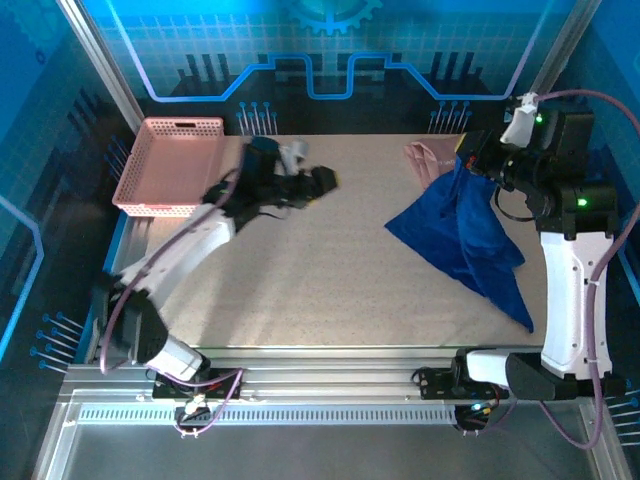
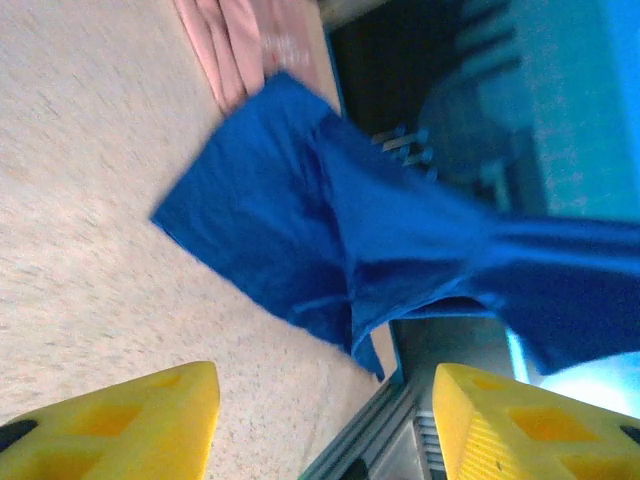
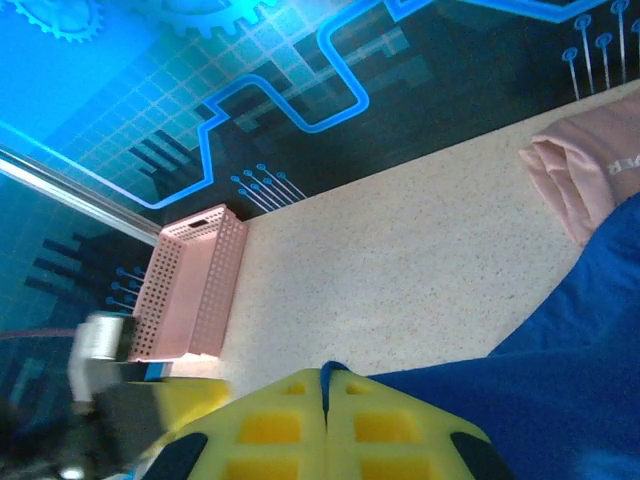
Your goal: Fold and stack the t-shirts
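Observation:
The royal-blue t-shirt hangs bunched from my right gripper on the right side of the table, so next my left gripper should pull its loose end (image 1: pixel 522 312) open across the middle (image 1: pixel 325 245) first. Then my left gripper should take a corner of it.
My right gripper (image 1: pixel 472 160) is shut on an edge of the royal-blue t-shirt (image 1: pixel 470 240) and holds that edge up at the back right. The rest of the shirt drapes down and trails over the table toward the right front. In the right wrist view a blue fold is pinched between the closed yellow fingers (image 3: pixel 325 378). The pale pink t-shirt (image 1: pixel 428 160) lies folded at the back, just left of the blue one, and also appears in the left wrist view (image 2: pixel 258 40) and the right wrist view (image 3: pixel 590 170). My left gripper (image 1: pixel 322 180) hovers over the back middle of the table. It is open (image 2: pixel 325 400), holds nothing, and faces the blue t-shirt (image 2: pixel 340 230).
A pink lattice basket (image 1: pixel 170 165) stands at the back left corner (image 3: pixel 190 290). The speckled beige table (image 1: pixel 330 280) ends in a metal rail along the front edge. The right arm's white links rise along the right edge.

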Motion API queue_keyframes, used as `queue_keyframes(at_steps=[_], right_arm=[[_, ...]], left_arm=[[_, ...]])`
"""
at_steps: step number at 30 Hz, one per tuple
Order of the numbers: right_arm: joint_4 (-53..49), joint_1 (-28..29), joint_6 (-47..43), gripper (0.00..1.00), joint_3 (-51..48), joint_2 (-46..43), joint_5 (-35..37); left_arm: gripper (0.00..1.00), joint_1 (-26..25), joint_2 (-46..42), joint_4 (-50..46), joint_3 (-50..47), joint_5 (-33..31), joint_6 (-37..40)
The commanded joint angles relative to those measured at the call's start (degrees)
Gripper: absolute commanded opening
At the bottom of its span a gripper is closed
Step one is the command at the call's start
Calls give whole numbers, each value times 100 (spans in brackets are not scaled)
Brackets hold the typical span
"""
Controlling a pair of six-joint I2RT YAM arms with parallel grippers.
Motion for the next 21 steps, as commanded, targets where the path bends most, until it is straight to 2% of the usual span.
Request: queue_keyframes(at_steps=[1,5,12,16,21], right_arm=[[-239,11,-213,0,178,-100,841],[-352,-163,-421,0,188,-252,1119],[-283,-502,-405,0,-238,-557,725],[-265,-509,-389,0,-529,-654,561],[-113,-529,-433,0,-942,-917,468]], left_arm=[[60,-620,963,397,526,-520,-112],[63,-1067,2446,-418,1931,-1018,-99],[63,-1484,4561,-1509,4306,-1565,2],[61,-1598,5223,-1497,4901,-1697,-89],[55,-1750,5978,-1181,5512,-1562,-468]])
